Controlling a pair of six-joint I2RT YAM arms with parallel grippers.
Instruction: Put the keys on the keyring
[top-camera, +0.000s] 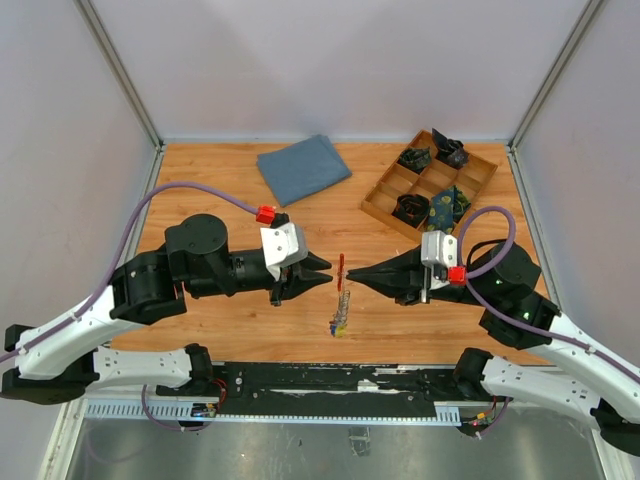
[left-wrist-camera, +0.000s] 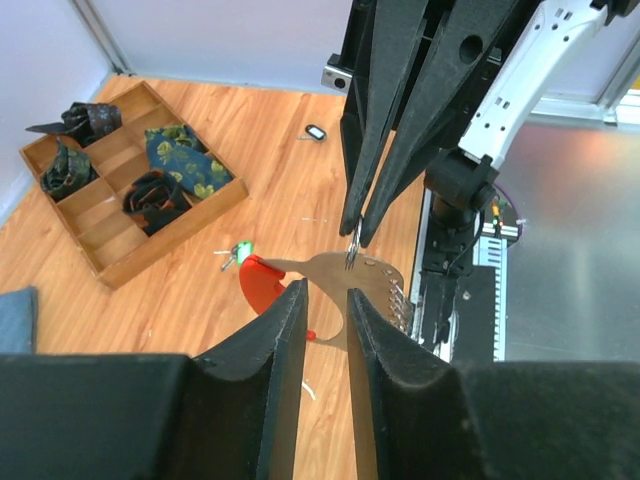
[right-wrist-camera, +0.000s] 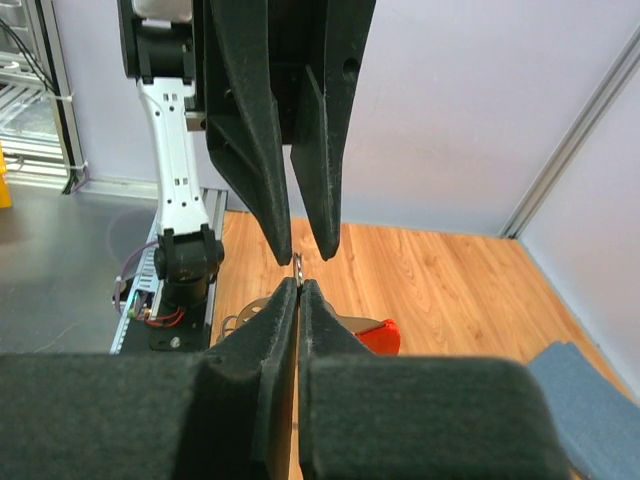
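Note:
Next, my left gripper grips the keyring's metal edge (left-wrist-camera: 353, 248) before my right gripper gets the key, since my right gripper, on the green key's side (left-wrist-camera: 243, 252), holds the keyring.
A flat metal keyring hangs as a thin silver strip in mid-air between my two grippers, with yellow and blue ends low near the table. One part of it is red. My right gripper (top-camera: 350, 277) is shut on a small metal edge at the top of the keyring (right-wrist-camera: 298, 262). In the left wrist view the keyring shows tan-tinted beyond my fingers, and the red part (left-wrist-camera: 262, 283) sits at its left. My left gripper (top-camera: 327, 277) is open, its jaws a narrow gap apart with nothing between them, just short of the keyring.
A wooden compartment tray (top-camera: 380, 205) with dark rolled fabrics sits at the back right. A folded blue cloth (top-camera: 303, 168) lies at the back centre. A small white-and-black tag (left-wrist-camera: 316, 132) lies on the table. Walls enclose the table on three sides.

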